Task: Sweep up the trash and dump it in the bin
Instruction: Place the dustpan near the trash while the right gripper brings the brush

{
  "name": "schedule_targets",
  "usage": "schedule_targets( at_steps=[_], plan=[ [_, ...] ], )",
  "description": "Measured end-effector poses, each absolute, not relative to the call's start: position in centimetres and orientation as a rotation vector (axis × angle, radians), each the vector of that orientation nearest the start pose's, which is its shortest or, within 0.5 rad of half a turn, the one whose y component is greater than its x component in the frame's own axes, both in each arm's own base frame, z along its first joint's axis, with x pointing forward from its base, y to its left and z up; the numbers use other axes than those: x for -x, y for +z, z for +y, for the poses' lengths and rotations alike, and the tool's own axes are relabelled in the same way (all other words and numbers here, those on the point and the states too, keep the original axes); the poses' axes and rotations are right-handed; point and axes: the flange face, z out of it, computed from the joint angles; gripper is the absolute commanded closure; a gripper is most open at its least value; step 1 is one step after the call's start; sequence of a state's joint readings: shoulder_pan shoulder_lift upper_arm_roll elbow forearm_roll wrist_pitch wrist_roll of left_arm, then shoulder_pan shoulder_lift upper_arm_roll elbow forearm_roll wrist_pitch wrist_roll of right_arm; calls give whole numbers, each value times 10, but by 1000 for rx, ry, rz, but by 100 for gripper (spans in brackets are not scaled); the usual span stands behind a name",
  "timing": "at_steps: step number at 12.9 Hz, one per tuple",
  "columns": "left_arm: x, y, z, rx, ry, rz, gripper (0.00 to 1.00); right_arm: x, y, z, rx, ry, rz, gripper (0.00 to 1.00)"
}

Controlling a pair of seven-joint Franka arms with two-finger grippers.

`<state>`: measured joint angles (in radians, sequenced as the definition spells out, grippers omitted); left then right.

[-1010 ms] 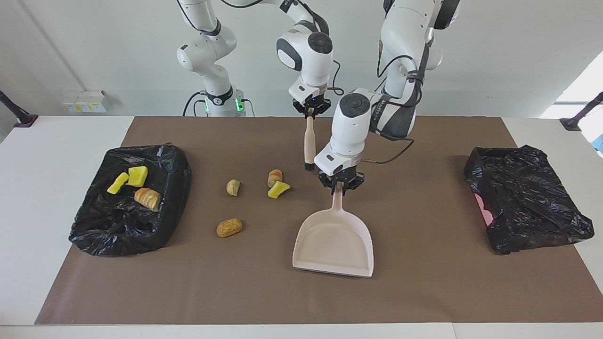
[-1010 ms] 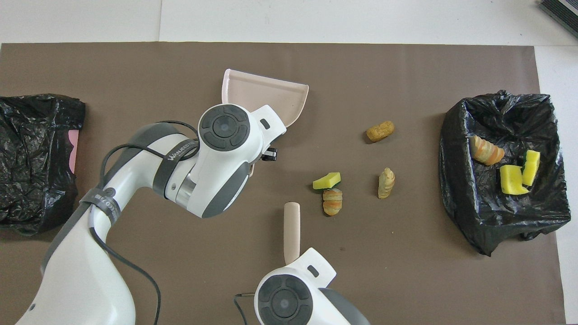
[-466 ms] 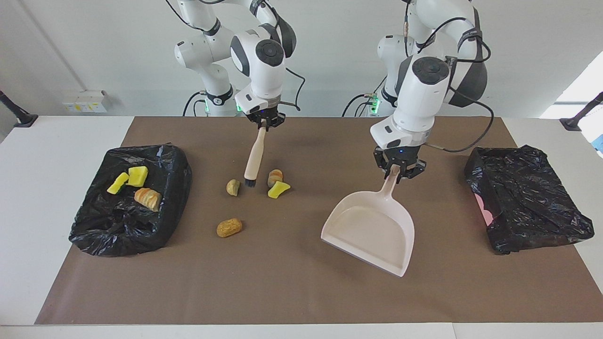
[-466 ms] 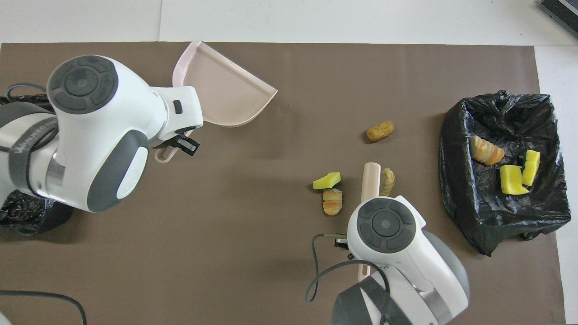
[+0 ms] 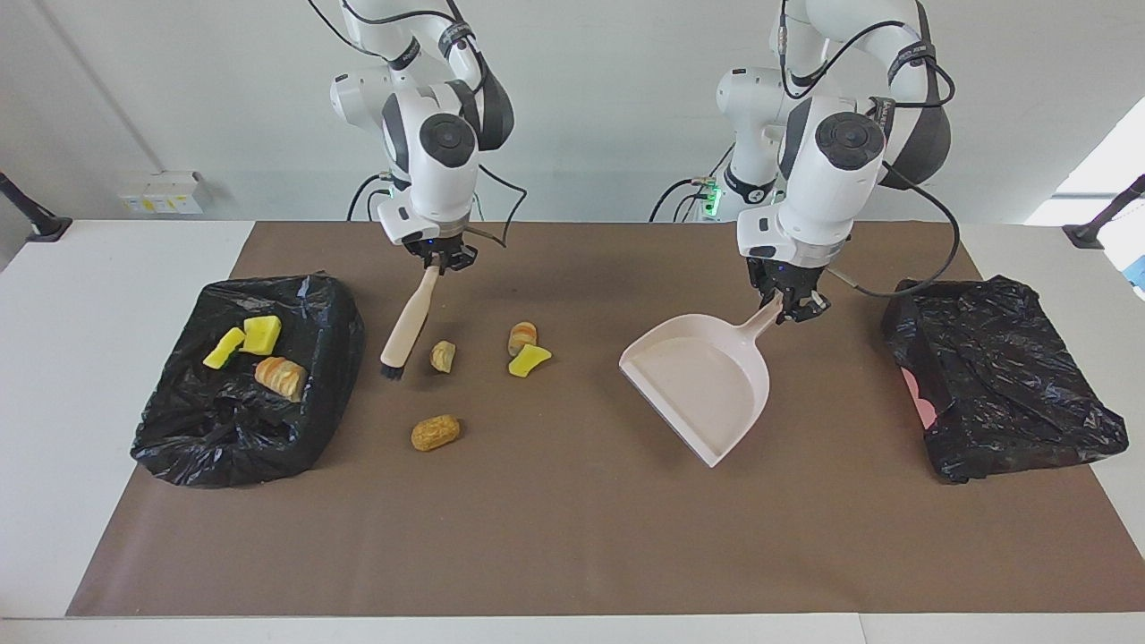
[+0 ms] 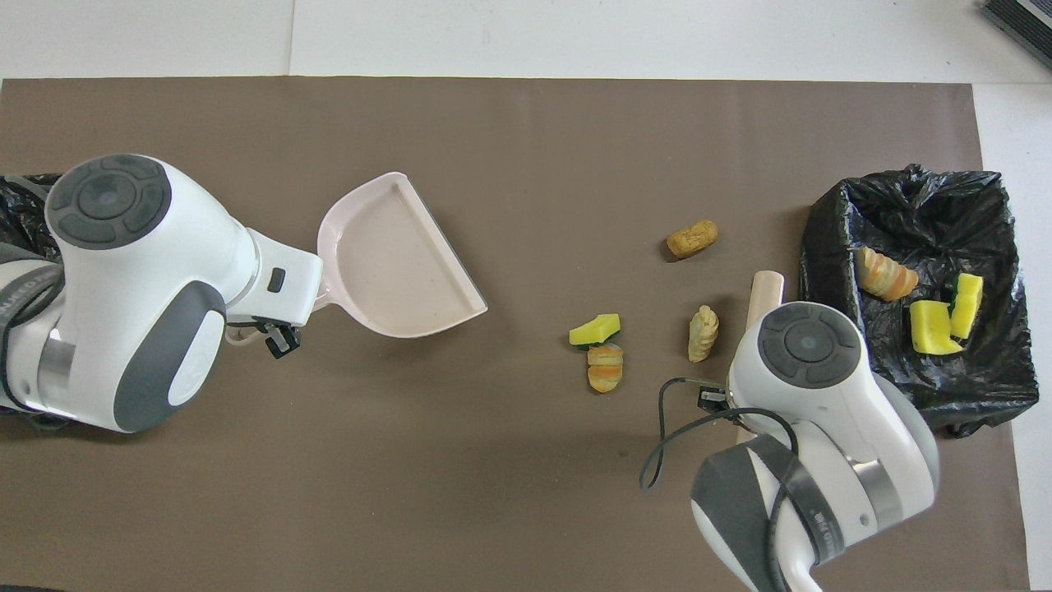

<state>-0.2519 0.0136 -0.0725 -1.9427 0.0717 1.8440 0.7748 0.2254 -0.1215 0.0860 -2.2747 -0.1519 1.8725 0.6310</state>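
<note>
The brush sits on the bread chunk's bin side (image 5: 394, 370), so the robot's right gripper should turn around and sweep the bread chunk, bread roll and sponge into the dustpan (image 5: 698, 381).
Several pieces of trash lie loose on the brown mat: a bread chunk (image 5: 442, 355), a bread roll (image 5: 522, 336) touching a yellow sponge (image 5: 529, 360), and a tan lump (image 5: 435, 432) farther from the robots. My right gripper (image 5: 438, 262) is shut on the handle of the brush (image 5: 407, 326), whose bristles hang between the bread chunk and the black-lined bin (image 5: 224, 438). The bin holds two yellow sponges (image 5: 261, 334) and a bread piece (image 5: 281, 377). My left gripper (image 5: 785, 311) is shut on the handle of the beige dustpan (image 5: 702, 385), whose mouth points toward the trash.
A second black bag (image 5: 1002, 376) with a pink patch lies at the left arm's end of the table. The brown mat (image 6: 526, 493) covers most of the white table. In the overhead view, the right arm's wrist hides most of the brush (image 6: 764, 294).
The left arm swung the dustpan toward its own end and turned its mouth toward the trash. The right arm carried the brush across the loose pieces toward the bin. No trash moved.
</note>
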Motion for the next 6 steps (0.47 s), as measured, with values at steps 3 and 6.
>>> schedule_targets(
  at_steps=[3,6],
  plan=[
    [-486,434,-169,2524,175,1787,100,-432,345,125,3334,271,370,100],
    [-459,397,-198,2449,152,1883,100,-423,338,151,3286,249,327,100]
  ],
)
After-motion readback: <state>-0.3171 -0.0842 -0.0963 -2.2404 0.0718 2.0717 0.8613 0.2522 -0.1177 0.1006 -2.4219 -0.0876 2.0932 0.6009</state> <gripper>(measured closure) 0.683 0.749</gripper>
